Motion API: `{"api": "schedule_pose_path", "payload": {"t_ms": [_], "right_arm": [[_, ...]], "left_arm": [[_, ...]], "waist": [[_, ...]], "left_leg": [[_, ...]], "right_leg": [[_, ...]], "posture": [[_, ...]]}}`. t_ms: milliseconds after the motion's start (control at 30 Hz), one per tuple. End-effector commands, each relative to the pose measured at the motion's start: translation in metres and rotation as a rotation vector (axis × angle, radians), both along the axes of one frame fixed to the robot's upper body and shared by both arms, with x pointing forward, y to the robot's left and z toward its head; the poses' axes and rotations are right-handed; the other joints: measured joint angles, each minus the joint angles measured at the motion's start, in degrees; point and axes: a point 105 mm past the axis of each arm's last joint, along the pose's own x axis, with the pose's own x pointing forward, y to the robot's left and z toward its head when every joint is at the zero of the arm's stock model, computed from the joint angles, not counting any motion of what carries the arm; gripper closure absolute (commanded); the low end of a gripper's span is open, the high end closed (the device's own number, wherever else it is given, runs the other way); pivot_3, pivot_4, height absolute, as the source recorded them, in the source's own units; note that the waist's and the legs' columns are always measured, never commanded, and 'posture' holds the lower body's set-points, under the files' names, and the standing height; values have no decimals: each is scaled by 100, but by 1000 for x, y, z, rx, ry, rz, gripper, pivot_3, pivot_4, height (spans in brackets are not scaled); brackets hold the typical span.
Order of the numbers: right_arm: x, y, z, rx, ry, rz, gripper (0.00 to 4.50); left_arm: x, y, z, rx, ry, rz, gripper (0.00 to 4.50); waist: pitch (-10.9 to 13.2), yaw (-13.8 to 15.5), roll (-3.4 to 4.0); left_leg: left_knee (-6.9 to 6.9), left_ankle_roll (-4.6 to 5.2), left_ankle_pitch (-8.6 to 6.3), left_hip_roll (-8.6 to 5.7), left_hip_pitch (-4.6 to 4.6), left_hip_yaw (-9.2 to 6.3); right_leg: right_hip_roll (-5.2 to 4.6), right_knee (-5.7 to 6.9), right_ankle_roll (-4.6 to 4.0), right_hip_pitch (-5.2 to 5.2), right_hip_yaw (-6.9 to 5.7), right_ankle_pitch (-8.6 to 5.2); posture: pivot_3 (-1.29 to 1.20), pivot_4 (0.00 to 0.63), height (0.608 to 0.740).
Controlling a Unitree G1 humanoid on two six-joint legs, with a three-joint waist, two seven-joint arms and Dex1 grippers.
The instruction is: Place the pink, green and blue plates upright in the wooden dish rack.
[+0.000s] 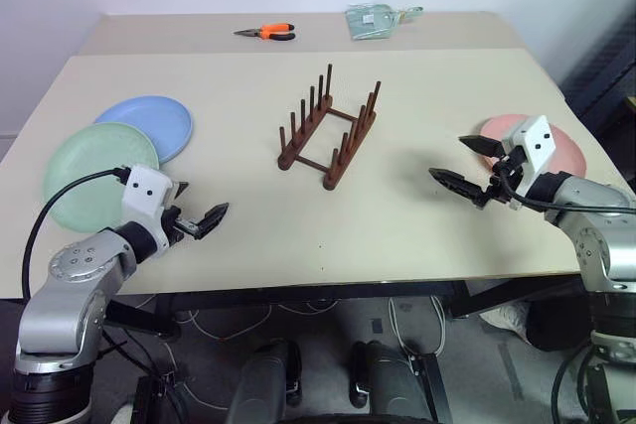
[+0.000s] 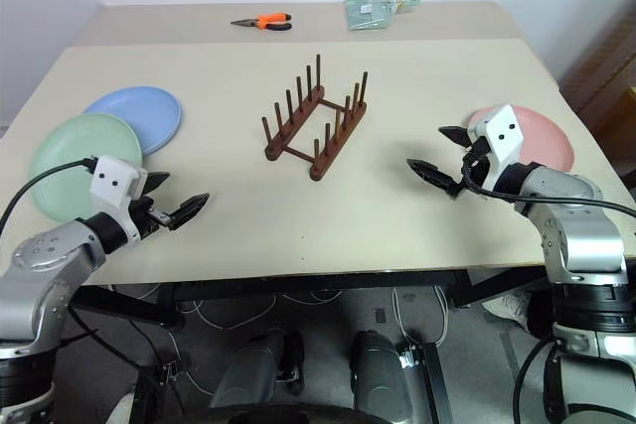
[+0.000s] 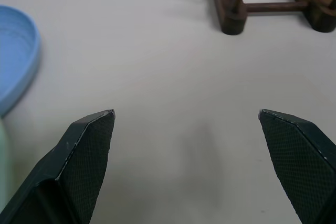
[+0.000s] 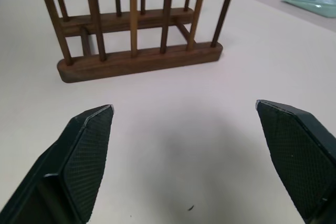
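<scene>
My left gripper needs to turn the rack [image 1: 287,160] square before my right gripper takes the pink plate, because the wooden dish rack [image 1: 352,149] stands crooked to the table's front edge.
The dark wooden dish rack [image 1: 353,144] stands with nothing in it at the middle of the beige table [image 1: 248,215]. At the table's left the green plate [image 1: 84,171] lies flat, with the blue plate [image 1: 154,118] just behind it, their rims meeting. The pink plate [image 1: 568,151] lies flat at the right edge. My left gripper [image 1: 204,208] hovers open beside the green plate's right rim, holding nothing. In front of the pink plate my right gripper [image 1: 447,158] is open too, pointing toward the rack [image 4: 136,59], nothing between its fingers.
Orange-handled pliers [image 1: 268,32] and a pale green packet [image 1: 373,19] lie on the far part of the table. The table's front edge runs just below both grippers. Bare tabletop lies between each gripper and the rack.
</scene>
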Motion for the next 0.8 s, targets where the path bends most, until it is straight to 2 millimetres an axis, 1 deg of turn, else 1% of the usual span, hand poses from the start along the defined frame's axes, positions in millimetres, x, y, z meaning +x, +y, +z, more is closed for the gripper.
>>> {"api": "schedule_pose_path", "payload": {"t_ms": [33,100,167,267,367,467,567,633,700,800], "right_arm": [[2,8,10,-21,-61,12,28],[4,10,11,-31,-68,14,28],[6,13,11,-36,-72,18,28],[0,24,3,-28,-9,94,28],[-12,37,-10,-59,58,168,28],[-15,45,-17,-75,45,163,28],[-21,56,-22,-73,38,169,28],[-26,62,-25,-73,36,171,28],[-29,68,-26,-73,33,171,28],[-32,68,-23,-76,21,148,28]], "left_arm": [[0,-8,7,9,-37,-21,0],[-2,-12,6,5,-37,-29,0],[-4,-22,4,-3,-31,-58,0],[-8,-57,-3,-39,-13,-174,0],[-1,-94,-11,-57,-4,-227,0],[15,-130,-26,-19,4,-235,0],[38,-154,-31,-52,12,-189,0],[51,-167,-36,-66,34,-153,0],[60,-176,-41,-76,51,-133,0],[72,-190,-44,-101,77,-107,0]], "waist": [[0,-3,0],[0,-5,0],[0,-5,0],[0,11,0],[0,88,-1],[0,143,-1],[1,140,-3],[2,134,-6],[1,126,-6],[0,141,-5]], "left_leg": [[0,0,0,0,1,0],[0,1,1,0,0,0],[0,4,3,0,0,0],[0,5,3,0,0,1],[2,8,3,-1,0,1],[5,11,3,-3,0,0],[7,18,0,-5,-2,2],[7,19,1,-4,-2,1],[8,19,1,-2,-1,1],[10,20,2,-2,0,1]], "right_leg": [[1,1,0,0,0,0],[2,1,0,0,0,0],[3,1,0,0,0,0],[3,-1,0,1,0,0],[3,-2,1,4,-1,0],[5,-2,2,7,-2,1],[10,-5,3,8,-2,1],[10,-4,4,8,-2,1],[12,-2,4,7,-2,1],[11,-1,4,8,-2,1]], "posture": [[0,150,740],[0,150,740],[0,150,740],[0,150,740],[0,150,740],[0,150,740],[0,150,740],[0,150,740],[0,150,740],[0,150,740]]}}
